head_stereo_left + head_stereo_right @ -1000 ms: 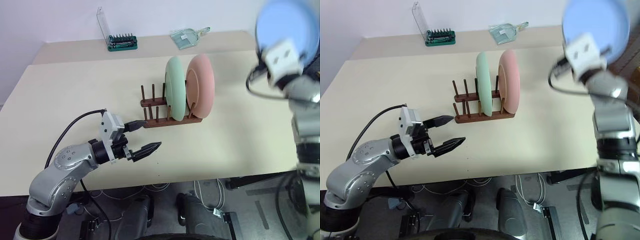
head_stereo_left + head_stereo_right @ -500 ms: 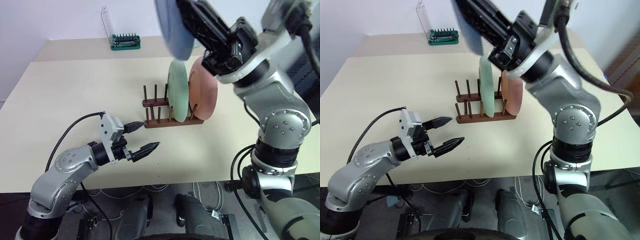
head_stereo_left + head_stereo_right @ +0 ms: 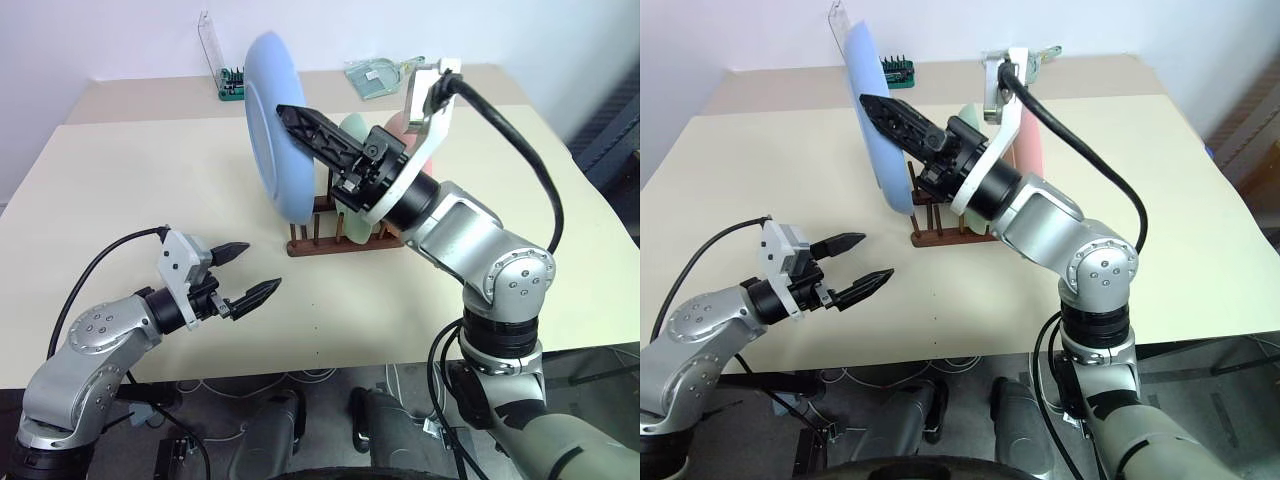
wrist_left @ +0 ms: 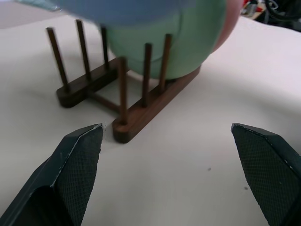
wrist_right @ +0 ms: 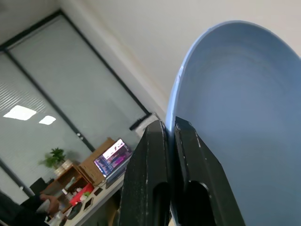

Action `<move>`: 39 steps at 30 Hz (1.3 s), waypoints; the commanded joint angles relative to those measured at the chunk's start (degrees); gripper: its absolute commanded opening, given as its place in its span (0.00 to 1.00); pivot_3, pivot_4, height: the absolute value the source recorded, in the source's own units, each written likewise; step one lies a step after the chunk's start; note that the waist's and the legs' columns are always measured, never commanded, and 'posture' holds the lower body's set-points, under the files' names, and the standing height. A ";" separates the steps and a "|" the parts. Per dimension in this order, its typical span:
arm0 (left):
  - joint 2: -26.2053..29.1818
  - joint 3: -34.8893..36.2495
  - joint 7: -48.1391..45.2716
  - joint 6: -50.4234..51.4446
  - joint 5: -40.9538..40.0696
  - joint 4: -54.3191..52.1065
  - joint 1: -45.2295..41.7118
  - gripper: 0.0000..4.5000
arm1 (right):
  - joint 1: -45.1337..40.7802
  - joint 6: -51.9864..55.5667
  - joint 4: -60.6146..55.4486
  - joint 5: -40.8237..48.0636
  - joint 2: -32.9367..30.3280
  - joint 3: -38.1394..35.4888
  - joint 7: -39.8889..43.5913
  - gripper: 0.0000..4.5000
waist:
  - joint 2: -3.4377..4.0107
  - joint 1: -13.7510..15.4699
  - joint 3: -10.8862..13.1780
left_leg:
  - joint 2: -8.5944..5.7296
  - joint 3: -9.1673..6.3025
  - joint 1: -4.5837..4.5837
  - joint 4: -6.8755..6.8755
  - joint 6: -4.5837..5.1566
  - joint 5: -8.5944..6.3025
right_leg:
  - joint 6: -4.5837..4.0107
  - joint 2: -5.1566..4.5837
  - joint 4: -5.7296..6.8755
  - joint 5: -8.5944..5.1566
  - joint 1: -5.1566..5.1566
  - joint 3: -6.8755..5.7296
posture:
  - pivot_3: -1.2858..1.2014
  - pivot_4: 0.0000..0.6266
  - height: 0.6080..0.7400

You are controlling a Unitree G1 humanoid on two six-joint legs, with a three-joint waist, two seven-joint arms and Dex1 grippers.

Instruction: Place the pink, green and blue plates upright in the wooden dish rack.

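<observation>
The blue plate's lower rim (image 3: 296, 217) hangs on edge above the rack's empty slot (image 3: 305, 243), so my right gripper should keep bringing the plate down until it rests among the pegs.
The blue plate (image 3: 272, 125) hangs on edge in the air above the left end of the wooden dish rack (image 3: 330, 243). My right gripper (image 5: 170, 123) is shut on its rim. The green plate (image 4: 188, 47) and the pink plate (image 3: 1028, 150) stand upright in the rack's right slots, partly hidden behind my right arm. The rack's left pegs (image 4: 84, 47) are empty. My left gripper (image 3: 258, 268) stands open just above the table, left of and nearer than the rack, with nothing between its fingers.
At the table's far edge a green-based case of screwdriver bits (image 3: 232, 85) stands partly behind the blue plate, with a clear plastic lid (image 3: 375, 75) to its left. The cream part of the table (image 3: 120, 190) stretches bare to the left of the rack.
My right arm has swung from the far right across to the middle. The blue plate has been carried with it to above the rack. My left gripper has drifted left, still open.
</observation>
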 commanded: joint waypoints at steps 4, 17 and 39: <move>0.37 1.95 -0.31 -1.27 -0.24 -1.29 0.45 1.00 | 1.22 -0.86 0.96 -0.67 -0.46 -0.88 -1.13 0.01 | 0.00 -0.03 0.00 | 0.00 0.03 0.00 0.00 0.00 0.00 | 0.01 0.00 -0.05 0.00 0.02 0.00 | 0.52 0.24 1.00; -0.01 1.72 0.75 -1.06 -0.31 -2.20 0.87 1.00 | 1.09 -1.96 4.80 -5.30 1.33 -1.57 -0.42 0.01 | 0.00 -0.21 0.00 | 0.01 0.04 0.00 -0.06 0.01 0.00 | 0.01 0.00 -0.05 0.00 -0.01 0.00 | 0.52 0.24 1.00; -0.20 0.96 1.05 -0.91 -0.34 -2.57 0.78 1.00 | -1.31 -1.33 4.16 -10.31 0.52 -2.05 1.76 0.88 | 0.01 -0.21 0.01 | 0.01 0.05 0.00 -0.11 0.01 0.00 | 0.02 0.00 -0.06 -0.01 -0.02 0.00 | 0.52 0.24 1.00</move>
